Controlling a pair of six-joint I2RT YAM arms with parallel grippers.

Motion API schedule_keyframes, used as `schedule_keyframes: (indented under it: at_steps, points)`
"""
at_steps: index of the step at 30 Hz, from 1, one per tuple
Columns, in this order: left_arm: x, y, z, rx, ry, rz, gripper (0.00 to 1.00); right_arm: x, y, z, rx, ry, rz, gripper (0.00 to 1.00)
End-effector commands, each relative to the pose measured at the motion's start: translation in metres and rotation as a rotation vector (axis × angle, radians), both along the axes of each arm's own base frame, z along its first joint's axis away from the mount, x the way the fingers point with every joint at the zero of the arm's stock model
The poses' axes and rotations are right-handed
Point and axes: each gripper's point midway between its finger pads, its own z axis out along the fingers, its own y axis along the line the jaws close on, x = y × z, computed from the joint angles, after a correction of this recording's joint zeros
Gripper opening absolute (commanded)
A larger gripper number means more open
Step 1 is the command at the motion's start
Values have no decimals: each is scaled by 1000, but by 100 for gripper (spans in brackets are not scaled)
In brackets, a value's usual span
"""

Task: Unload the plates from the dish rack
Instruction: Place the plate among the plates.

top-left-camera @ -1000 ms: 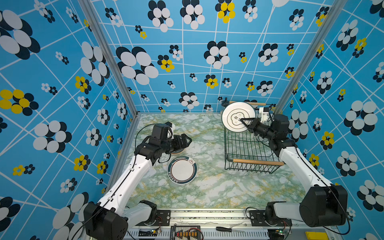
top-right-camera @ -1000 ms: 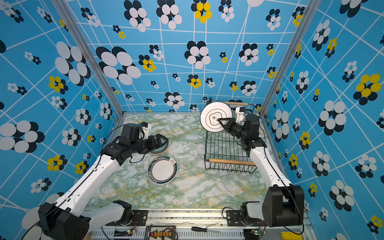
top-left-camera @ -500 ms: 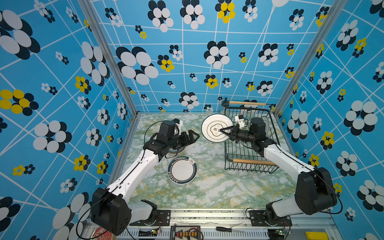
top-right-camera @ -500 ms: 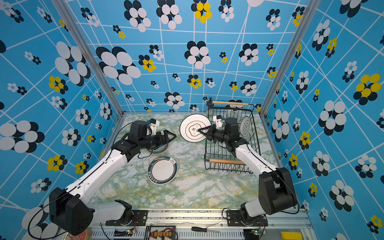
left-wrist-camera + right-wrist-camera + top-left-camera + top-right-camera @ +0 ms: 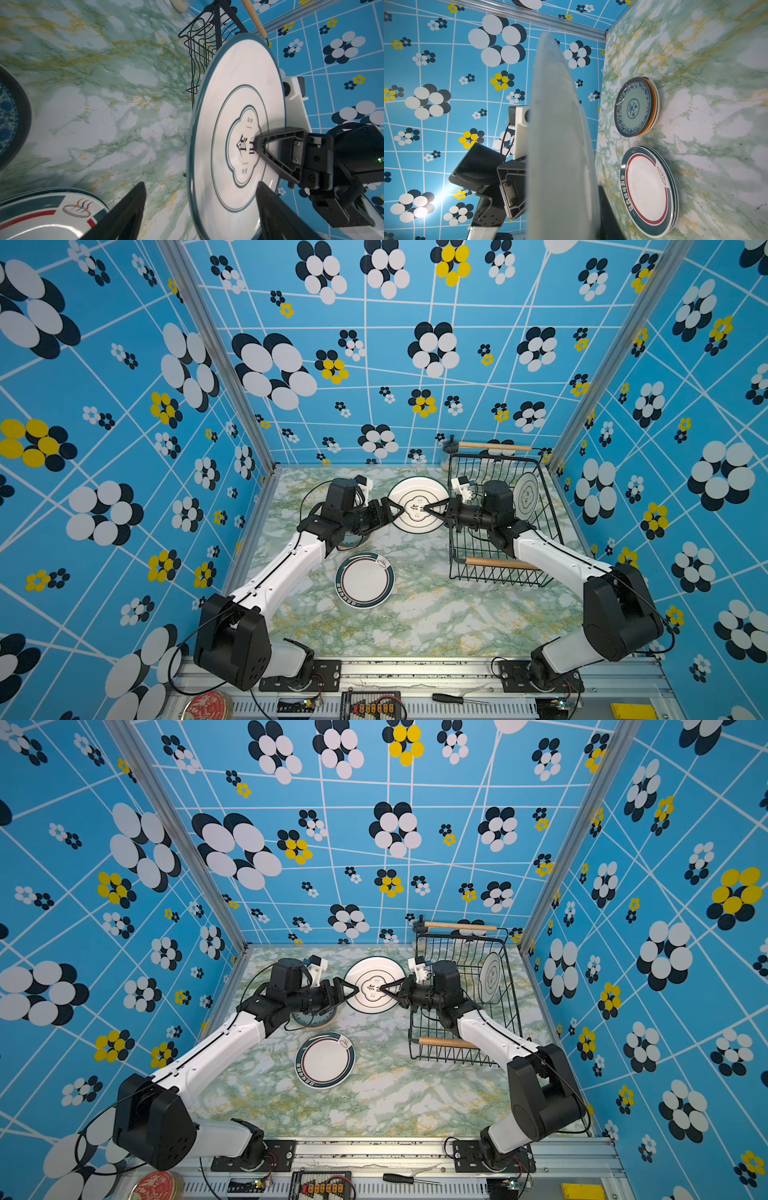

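Next, my left gripper grabs the plate's opposite rim and carries the white plate to the teal-rimmed stack (image 5: 365, 580), because my right gripper is holding it far from there.
My right gripper (image 5: 427, 508) is shut on a white emblem-centred plate (image 5: 415, 493), held on edge above the table just left of the dish rack (image 5: 498, 563). My left gripper (image 5: 395, 510) is open, and its fingers (image 5: 133, 207) straddle the plate's (image 5: 234, 93) opposite rim with gaps on both sides. In the right wrist view the plate (image 5: 556, 135) is edge-on and hides one right finger. One more white plate (image 5: 525, 493) stands in the rack. On the table lie a teal-rimmed plate stack (image 5: 365, 580) and a blue-patterned stack (image 5: 633, 107), half under my left arm.
A small glass jar (image 5: 448, 452) stands behind the rack's far left corner. The rack sits close to the right wall. A red tin (image 5: 205, 705) and a screwdriver (image 5: 453, 698) lie on the front rail, off the marble table (image 5: 415, 622).
My right arm carried the plate from above the rack leftward over the table. My left gripper came up to the plate's rim and its jaws narrowed a little.
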Motion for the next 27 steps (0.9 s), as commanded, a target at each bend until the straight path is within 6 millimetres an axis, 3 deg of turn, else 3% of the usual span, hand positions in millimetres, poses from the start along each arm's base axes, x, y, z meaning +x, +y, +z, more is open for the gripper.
schedule_keyframes:
  at_steps: [1,16,24,27]
  points:
    - [1,-9,11,-34,-30,-32,74,-3,9,19,48,-57,38,17]
    - [-2,-15,8,-67,-20,-72,29,-10,31,19,31,-60,106,20]
    - [-4,-15,3,-56,3,-77,14,-8,34,15,16,-57,108,37]
    - [-5,-13,1,-39,19,-74,11,-7,34,17,16,-65,98,48]
